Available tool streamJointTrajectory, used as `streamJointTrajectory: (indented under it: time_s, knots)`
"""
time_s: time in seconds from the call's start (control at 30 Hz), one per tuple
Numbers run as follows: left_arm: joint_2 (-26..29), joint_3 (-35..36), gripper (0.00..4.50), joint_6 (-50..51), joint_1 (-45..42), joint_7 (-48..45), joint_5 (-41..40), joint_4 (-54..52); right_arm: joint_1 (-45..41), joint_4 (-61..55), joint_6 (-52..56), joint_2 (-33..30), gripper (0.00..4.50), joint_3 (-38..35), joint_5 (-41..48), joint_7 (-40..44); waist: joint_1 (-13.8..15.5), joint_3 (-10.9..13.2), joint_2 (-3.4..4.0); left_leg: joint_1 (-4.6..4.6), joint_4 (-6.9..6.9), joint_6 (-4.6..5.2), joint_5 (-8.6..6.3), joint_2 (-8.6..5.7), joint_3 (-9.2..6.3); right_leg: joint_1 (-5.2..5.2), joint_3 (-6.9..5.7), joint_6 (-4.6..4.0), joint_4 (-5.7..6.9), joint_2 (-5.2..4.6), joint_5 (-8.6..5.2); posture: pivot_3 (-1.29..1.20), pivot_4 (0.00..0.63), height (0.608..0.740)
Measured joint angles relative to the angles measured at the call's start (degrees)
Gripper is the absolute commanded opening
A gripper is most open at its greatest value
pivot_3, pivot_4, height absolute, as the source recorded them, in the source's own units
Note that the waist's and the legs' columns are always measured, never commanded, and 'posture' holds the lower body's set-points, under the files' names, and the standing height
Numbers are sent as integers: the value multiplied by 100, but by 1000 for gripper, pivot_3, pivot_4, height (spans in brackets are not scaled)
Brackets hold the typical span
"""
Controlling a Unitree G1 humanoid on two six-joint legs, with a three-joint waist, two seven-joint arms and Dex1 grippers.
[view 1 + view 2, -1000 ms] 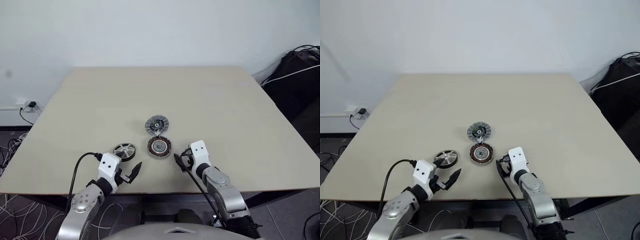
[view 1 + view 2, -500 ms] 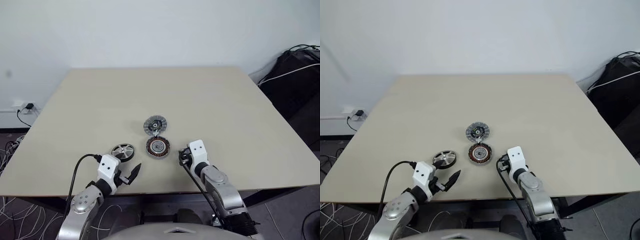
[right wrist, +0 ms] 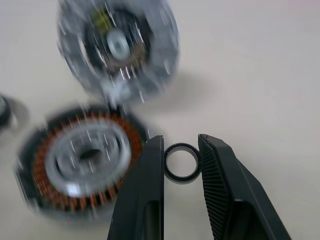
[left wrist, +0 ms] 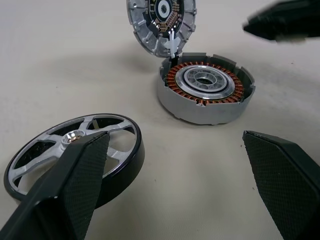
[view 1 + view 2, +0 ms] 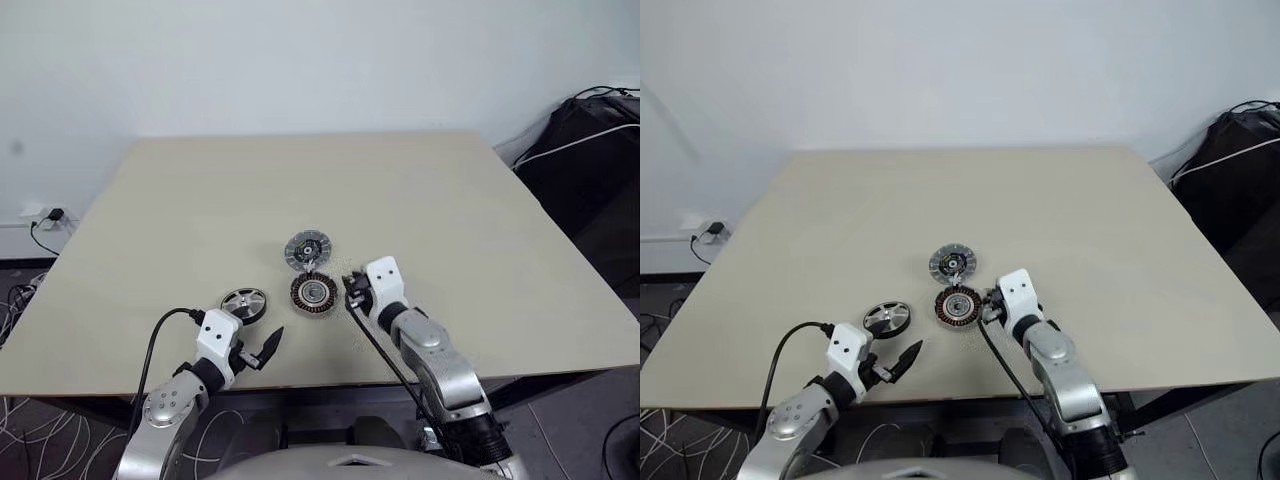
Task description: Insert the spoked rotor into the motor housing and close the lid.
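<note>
The robot's right gripper is holding the small metal ring [image 3: 182,163] outside the motor housing, so the robot should place the ring in the housing's center [image 5: 958,306] and push it down before the rotor.
The spoked rotor [image 5: 245,301] lies flat on the table, a silver wheel with a dark rim. To its right sits the motor housing [image 5: 314,292] with its copper windings facing up. The lid [image 5: 307,249] stands tilted just behind the housing, dark inner face showing. My left gripper [image 5: 264,346] hovers open near the table's front edge; the rotor [image 4: 117,137] is just beyond its left finger [image 4: 75,185]. My right gripper [image 3: 182,143] is shut on a small metal ring [image 3: 182,162], right beside the housing [image 3: 82,160] on its right.
The beige table [image 5: 450,220] stretches wide behind and beside the parts. A black bag [image 5: 590,150] rests on the floor past its right edge. Cables and a wall socket [image 5: 45,215] sit to the left.
My right gripper shut on the small metal ring, then rose and moved left toward the housing. The left gripper stayed still and open.
</note>
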Motion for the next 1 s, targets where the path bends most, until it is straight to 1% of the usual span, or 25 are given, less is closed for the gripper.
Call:
streamJointTrajectory:
  time_s: [0.1, 0.27, 0.57, 0.87, 0.93, 1.0]
  knots:
    - [-5, -1, 4500, 98, -4, 58, -3, -137, -187, 246, 2, 93, 707, 290, -88, 31, 2, 0, 0, -2, -2, 0, 0, -1, 1, -2, 0, -2, -1, 20, 1, 0, 0, 740]
    - [-8, -1, 4500, 230, 51, 121, -13, -379, -380, 782, -36, 152, 707, 605, -221, 121, -1, 1, 1, -1, -1, 0, 0, -1, 3, -2, 3, -8, 0, 22, 5, 0, 0, 740]
    - [-11, -2, 4500, 445, 135, 218, -24, -621, -597, 1285, -149, 255, 707, 700, -322, 230, -4, 1, 1, 0, -1, -2, 1, 0, 1, -3, 3, -2, 2, 25, 2, 0, 0, 740]
    - [-24, -2, 4500, 562, 128, 310, -42, -662, -655, 1449, -247, 353, 707, 729, -363, 292, -9, 0, 2, 1, -1, -3, 2, 1, 1, -3, 3, -3, 5, 27, 3, 0, 0, 740]
    - [-23, -2, 4500, 564, 125, 317, -42, -664, -699, 1533, -284, 377, 1448, 728, -364, 309, -9, -1, 2, 2, -1, -4, 2, 1, 0, -3, 3, -3, 5, 28, 3, 0, 0, 740]
    - [-23, -2, 4500, 565, 126, 318, -43, -665, -722, 1579, -290, 399, 2073, 718, -365, 330, -10, -1, 2, 2, -1, -4, 2, 1, 0, -3, 3, -5, 5, 28, 4, 0, 0, 740]
